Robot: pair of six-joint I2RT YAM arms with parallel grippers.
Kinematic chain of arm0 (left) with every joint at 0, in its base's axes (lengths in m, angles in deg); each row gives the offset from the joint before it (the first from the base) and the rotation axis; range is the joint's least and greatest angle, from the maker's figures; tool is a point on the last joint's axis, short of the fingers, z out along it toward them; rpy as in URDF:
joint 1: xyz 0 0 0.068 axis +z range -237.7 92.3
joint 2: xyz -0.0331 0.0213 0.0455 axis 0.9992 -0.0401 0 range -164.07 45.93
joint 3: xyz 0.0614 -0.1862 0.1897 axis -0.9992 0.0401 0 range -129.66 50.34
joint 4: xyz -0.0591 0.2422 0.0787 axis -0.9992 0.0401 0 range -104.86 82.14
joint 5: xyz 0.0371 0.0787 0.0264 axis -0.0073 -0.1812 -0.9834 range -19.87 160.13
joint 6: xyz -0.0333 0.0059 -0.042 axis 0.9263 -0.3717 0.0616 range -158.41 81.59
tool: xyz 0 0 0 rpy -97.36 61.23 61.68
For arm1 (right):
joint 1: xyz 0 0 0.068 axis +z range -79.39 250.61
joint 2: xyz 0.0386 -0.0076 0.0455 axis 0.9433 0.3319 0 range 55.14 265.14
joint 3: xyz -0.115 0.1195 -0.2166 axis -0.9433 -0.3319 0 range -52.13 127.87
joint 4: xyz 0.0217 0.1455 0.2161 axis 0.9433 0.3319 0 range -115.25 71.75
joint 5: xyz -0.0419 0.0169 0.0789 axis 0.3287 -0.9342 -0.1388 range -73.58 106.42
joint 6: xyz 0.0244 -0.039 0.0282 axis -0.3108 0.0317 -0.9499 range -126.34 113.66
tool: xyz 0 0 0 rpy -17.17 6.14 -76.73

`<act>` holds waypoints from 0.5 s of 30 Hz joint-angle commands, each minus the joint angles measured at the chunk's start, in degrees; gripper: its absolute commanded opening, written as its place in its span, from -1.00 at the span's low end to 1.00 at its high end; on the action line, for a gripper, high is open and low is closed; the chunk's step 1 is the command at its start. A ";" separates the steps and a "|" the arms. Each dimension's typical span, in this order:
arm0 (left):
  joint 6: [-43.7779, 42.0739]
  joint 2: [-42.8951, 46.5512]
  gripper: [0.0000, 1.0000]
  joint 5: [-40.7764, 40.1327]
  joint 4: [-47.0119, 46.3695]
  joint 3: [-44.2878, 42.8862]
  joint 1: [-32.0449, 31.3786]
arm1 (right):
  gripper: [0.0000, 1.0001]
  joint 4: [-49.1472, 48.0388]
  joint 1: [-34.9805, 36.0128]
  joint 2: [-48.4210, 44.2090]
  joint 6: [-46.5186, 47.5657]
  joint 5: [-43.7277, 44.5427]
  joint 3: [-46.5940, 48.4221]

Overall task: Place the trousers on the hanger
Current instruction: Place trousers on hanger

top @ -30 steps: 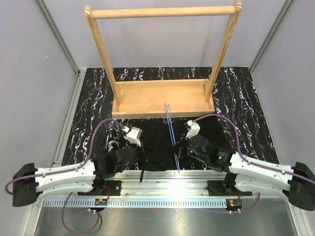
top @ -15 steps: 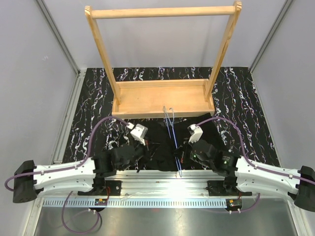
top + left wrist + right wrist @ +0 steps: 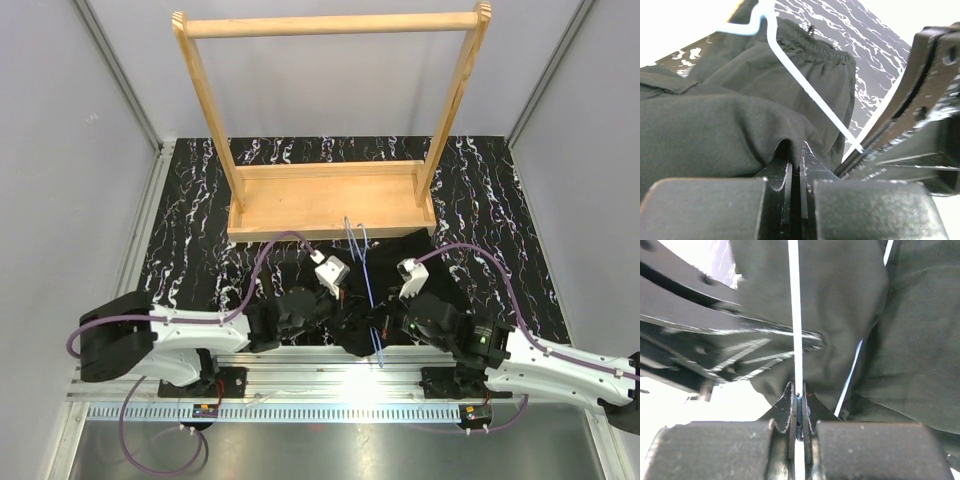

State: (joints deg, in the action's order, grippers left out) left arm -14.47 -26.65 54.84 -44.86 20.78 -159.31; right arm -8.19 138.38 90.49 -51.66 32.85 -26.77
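Note:
The hanger wire [image 3: 796, 305] is held above the pinched fold of the trousers, so my left gripper continues to push the trousers in under the wire [image 3: 837, 345] and lets go of them there.
The black trousers [image 3: 425, 255] lie crumpled on the mat in front of the wooden rack, between my two grippers. My left gripper [image 3: 348, 308] is shut on a fold of the trousers [image 3: 715, 135], its jaws [image 3: 796, 156] pinching the cloth. The light-blue wire hanger [image 3: 362, 262] stands tilted from the rack base toward the near edge. My right gripper [image 3: 386, 322] is shut on one wire of the hanger [image 3: 795, 315], the jaws [image 3: 798, 399] closed around it. The hanger wire [image 3: 805, 87] crosses over the trousers [image 3: 840, 315] right beside the left gripper.
The wooden rack [image 3: 330, 200] stands behind the trousers, its top bar high above. The black marbled mat [image 3: 190, 220] covers the table. A metal rail [image 3: 330, 385] runs along the near edge. Grey walls close both sides.
My left arm has swung right, carrying the fold of trousers up to the hanger. The right gripper and the hanger have shifted a little right and nearer.

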 commanded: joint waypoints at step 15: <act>1.80 -24.18 -1.00 14.93 -33.62 -3.31 3.49 | -1.00 1.84 0.88 -3.01 -1.70 -0.78 -3.04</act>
State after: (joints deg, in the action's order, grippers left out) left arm -13.94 -48.42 65.40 -67.90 19.36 -157.41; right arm -4.72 138.49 88.33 -51.68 32.85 -29.83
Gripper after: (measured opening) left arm 0.027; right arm 0.031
